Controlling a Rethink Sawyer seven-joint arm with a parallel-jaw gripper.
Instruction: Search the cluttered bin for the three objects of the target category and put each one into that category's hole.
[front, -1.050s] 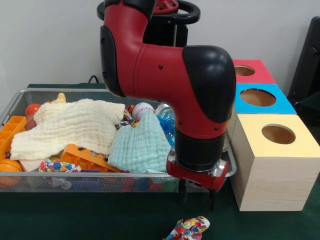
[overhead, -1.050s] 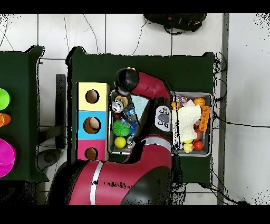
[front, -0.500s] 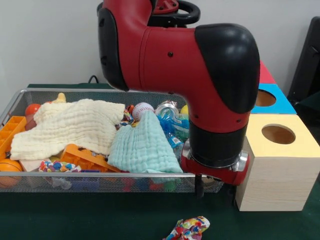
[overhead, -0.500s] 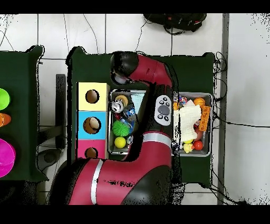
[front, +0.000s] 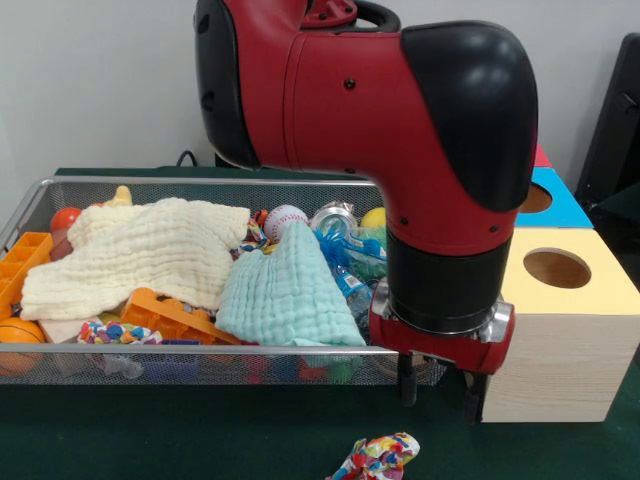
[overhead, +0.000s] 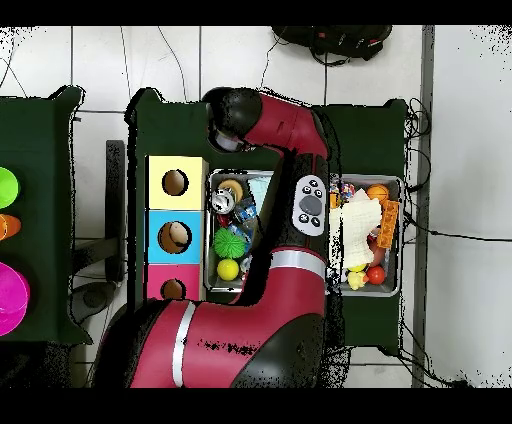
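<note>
I expect the colourful crumpled wrapper (front: 376, 459) to bunch up between my gripper's fingers and stick out around them when I lift, because the wrapper (front: 404, 443) looks thin, crumpled and ruffled.
My gripper (front: 437, 392) hangs open and empty just above the green table, outside the wire bin (front: 200, 350), at its near right corner and close to the yellow box (front: 560, 340). A multi-coloured crumpled wrapper (front: 380, 458) lies on the table just below and left of it. The bin holds a cream cloth (front: 140, 250), a mint cloth (front: 280, 290), a baseball (front: 285, 220), a can (front: 335, 215) and an orange plastic tray (front: 175, 318). In the overhead view the arm's wrist (overhead: 228, 112) hides the gripper.
Three boxes with round holes stand in a row beside the bin: yellow (overhead: 175, 182), blue (overhead: 174, 237), red (overhead: 173, 290). A green spiky ball (overhead: 229, 242) and a yellow ball (overhead: 229, 269) lie in the bin's end nearest the boxes. The big arm covers the bin's middle.
The arm has swung right in the front view, carrying the open gripper from the bin's front edge to beside the yellow box. The crumpled wrapper on the table has not moved.
</note>
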